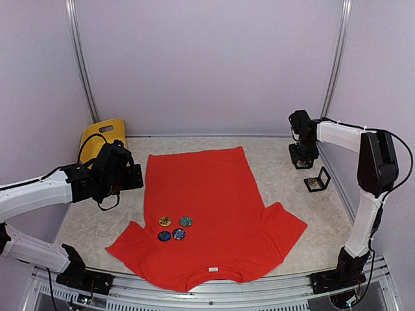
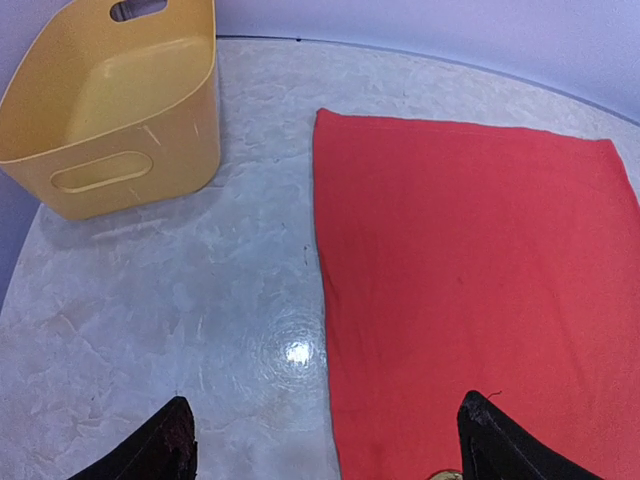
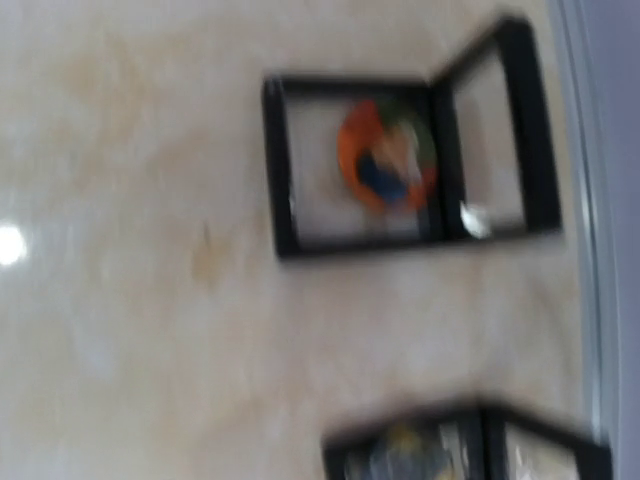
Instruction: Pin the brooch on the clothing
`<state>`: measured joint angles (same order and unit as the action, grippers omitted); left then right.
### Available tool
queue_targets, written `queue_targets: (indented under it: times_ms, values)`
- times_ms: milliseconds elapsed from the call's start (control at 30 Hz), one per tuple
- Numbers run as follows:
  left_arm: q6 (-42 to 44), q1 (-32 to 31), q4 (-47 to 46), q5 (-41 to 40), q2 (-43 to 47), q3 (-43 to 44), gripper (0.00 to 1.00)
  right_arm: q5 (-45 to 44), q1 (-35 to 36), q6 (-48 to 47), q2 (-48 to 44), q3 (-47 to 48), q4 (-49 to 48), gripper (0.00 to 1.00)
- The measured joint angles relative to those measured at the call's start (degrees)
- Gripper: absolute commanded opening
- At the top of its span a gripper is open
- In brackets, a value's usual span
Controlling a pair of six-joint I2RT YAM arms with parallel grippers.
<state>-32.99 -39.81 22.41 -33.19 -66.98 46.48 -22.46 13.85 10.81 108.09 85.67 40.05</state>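
My gripper will lift the brooch (image 3: 387,156), which lies with its orange and blue side (image 3: 382,172) up, so I will then expect a white back with the pin hidden underneath.
The red-orange T-shirt (image 1: 207,207) lies flat on the table with its neck toward the near edge; it also shows in the left wrist view (image 2: 470,280). Several round brooches (image 1: 175,228) lie on its left chest area. My left gripper (image 1: 134,176) hovers at the shirt's left edge, wide open and empty (image 2: 335,450), with one fingertip (image 2: 172,440) over the table and the other over the cloth. My right gripper (image 1: 302,157) is at the back right above an open black box (image 3: 400,165) holding an orange and blue brooch (image 3: 385,160). Its fingers do not show.
A yellow basket (image 2: 110,110) stands at the back left (image 1: 104,137). An open black box (image 1: 316,181) sits right of the shirt. A second black box (image 3: 470,450), blurred, lies near the first in the right wrist view. Walls enclose the table.
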Motion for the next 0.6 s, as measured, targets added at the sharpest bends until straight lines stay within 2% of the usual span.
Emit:
queue_targets:
  times_ms: [100, 233, 400, 600]
  values:
    - [0.7, 0.22, 0.11, 1.49, -2.58, 0.0, 0.86, -0.44, -0.98, -2.01, 6.45, 6.67, 0.02, 0.39]
    - [1.09, 0.37, 0.17, 2.51, -3.3, 0.0, 0.86, -4.48, -2.27, -4.28, 15.47, 14.99, 0.5, 0.32]
    - [1.4, 1.07, 0.22, 3.06, -3.26, 0.0, 0.86, -8.83, -3.06, -8.28, 21.51, 17.57, 0.44, 0.31]
    - [1.51, 1.66, 0.26, 4.13, -3.61, 0.0, 0.86, -11.91, -3.15, -13.07, 23.41, 18.05, -0.7, 0.31]
